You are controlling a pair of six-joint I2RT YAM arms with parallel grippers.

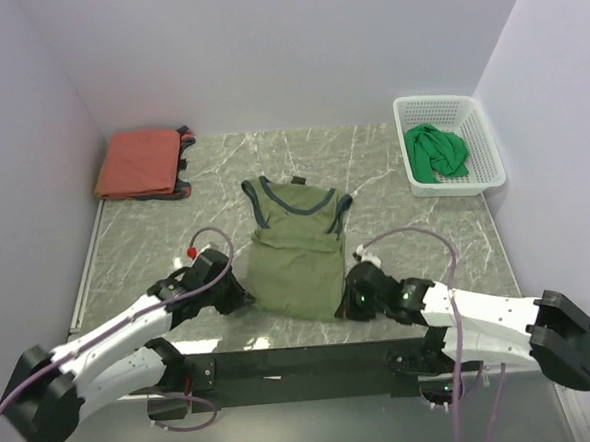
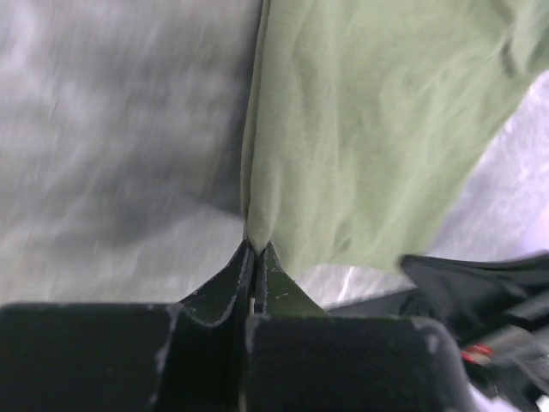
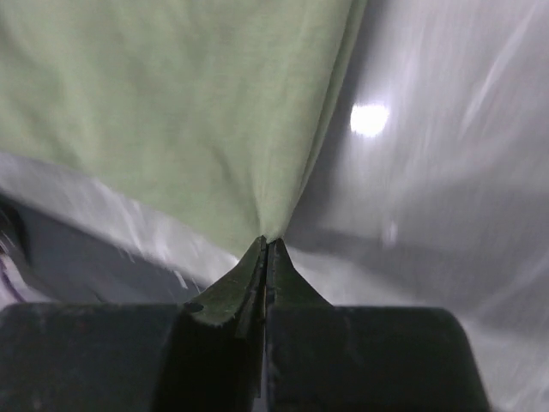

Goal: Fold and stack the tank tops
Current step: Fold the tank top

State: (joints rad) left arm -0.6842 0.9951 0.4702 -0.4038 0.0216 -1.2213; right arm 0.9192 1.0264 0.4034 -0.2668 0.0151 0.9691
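Observation:
The olive green tank top is bunched up at its armhole (image 1: 339, 220). I should let go of the tank top's hem, and my right gripper should straighten the shoulder strap (image 1: 345, 200) before folding.
The olive green tank top (image 1: 297, 246) with navy trim lies lengthwise in the table's middle, neck away from me. My left gripper (image 1: 248, 297) is shut on its near left hem corner; the left wrist view shows the cloth (image 2: 360, 129) pinched at the fingertips (image 2: 256, 245). My right gripper (image 1: 346, 303) is shut on the near right hem corner; the right wrist view shows the cloth (image 3: 189, 112) pinched at the fingertips (image 3: 268, 242). The rust-red tank top (image 1: 141, 163) lies folded at the back left. The bright green tank top (image 1: 437, 154) is bunched in the basket.
A white plastic mesh basket (image 1: 487, 144) stands at the back right against the wall. The marbled table top (image 1: 395, 225) shows around the olive top. A black bar (image 1: 304, 361) runs along the near edge between the arm bases.

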